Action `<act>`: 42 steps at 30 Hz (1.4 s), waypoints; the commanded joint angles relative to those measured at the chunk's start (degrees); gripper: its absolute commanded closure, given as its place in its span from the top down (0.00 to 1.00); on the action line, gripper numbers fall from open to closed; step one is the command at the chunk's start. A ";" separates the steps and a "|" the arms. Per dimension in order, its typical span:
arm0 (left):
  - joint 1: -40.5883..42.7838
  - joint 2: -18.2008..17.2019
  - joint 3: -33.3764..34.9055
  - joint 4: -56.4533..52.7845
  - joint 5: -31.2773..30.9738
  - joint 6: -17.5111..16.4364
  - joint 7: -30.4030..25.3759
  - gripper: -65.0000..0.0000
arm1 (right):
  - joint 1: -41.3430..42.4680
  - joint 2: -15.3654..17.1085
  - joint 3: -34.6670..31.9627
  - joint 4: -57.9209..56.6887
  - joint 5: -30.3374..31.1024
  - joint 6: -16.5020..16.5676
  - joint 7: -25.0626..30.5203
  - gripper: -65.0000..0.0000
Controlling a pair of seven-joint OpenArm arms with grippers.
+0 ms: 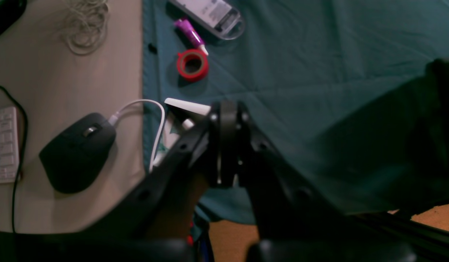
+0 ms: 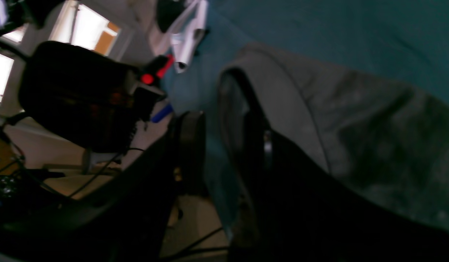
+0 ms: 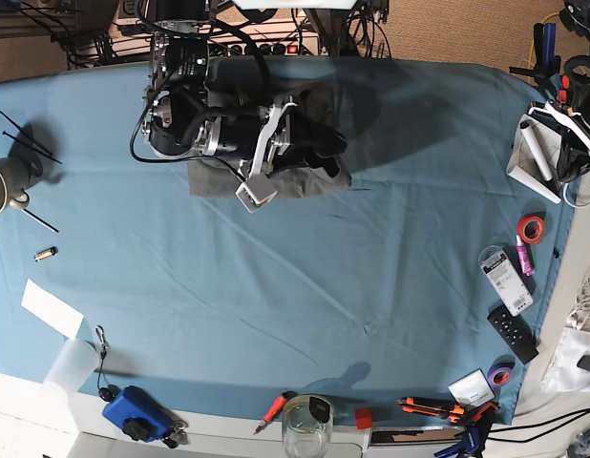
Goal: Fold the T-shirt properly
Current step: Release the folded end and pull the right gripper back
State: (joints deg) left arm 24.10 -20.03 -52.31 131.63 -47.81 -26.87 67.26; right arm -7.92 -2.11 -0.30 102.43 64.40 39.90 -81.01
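Note:
A seamed band [image 2: 283,94] curves up around a dark gap, so I expect it to be the dark grey T-shirt's neckline [image 3: 335,176] with a printed label hidden inside.
The dark grey T-shirt [image 3: 214,181] lies in loose, uneven folds on the teal cloth at the back of the table, mostly hidden under my right arm. In the right wrist view its rounded folded edge [image 2: 319,109] lies just beside one finger [image 2: 253,123]. My right gripper [image 2: 215,105] is open, with the shirt's folded edge and teal cloth showing in the gap, and it sits over the shirt's right end [image 3: 333,155]. At the table's right edge my left gripper [image 1: 228,112] is shut on nothing, away from the shirt.
A red tape roll [image 1: 192,64], a purple tube [image 1: 190,31] and a clear package [image 1: 213,14] lie near the left gripper. A mouse [image 1: 77,151] and a keyboard [image 1: 2,145] sit on the side desk. Tools line the front edge [image 3: 438,408], and a mug [image 3: 1,186] stands at the left.

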 commanded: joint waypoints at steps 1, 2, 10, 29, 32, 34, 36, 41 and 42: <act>0.02 -0.92 -0.48 0.72 -0.39 -0.20 -1.29 0.00 | 0.63 -0.28 -0.09 1.01 2.82 0.10 1.01 0.31; 0.02 -0.92 -0.48 0.72 -0.39 -0.20 -1.31 0.00 | 0.63 -0.28 -0.09 1.03 3.45 0.10 1.01 0.31; 0.04 -0.92 -0.48 0.70 -0.39 -0.20 -1.29 0.00 | 0.68 -0.28 0.04 2.36 6.82 0.10 1.01 0.31; 0.81 -0.94 -0.48 0.70 -0.68 -0.04 -1.81 0.00 | 4.92 2.97 32.35 4.81 4.96 0.10 1.01 0.31; 0.81 -0.92 -0.48 0.70 -1.07 -0.04 -1.86 0.00 | 2.56 5.25 32.24 4.81 2.29 0.10 1.01 0.31; 0.79 -0.94 -0.48 0.72 -1.07 -0.04 -1.86 0.00 | 0.85 6.27 32.24 4.81 1.97 0.10 1.01 0.31; 0.63 -0.92 -0.48 0.72 -1.09 -0.04 -1.79 0.00 | -0.07 6.88 32.24 4.81 1.97 0.10 1.01 0.31; 0.66 -0.92 -0.48 0.72 -1.11 -0.04 -1.70 0.00 | 0.50 6.84 32.28 4.81 1.29 0.10 1.01 0.31; 0.68 -0.92 -0.48 0.72 -1.07 -0.04 -1.68 0.00 | 0.90 6.84 32.28 4.81 0.46 0.10 1.01 0.28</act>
State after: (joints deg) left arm 24.88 -20.03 -52.31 131.61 -48.10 -26.87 66.83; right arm -7.88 4.12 31.88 106.24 63.55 39.92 -81.41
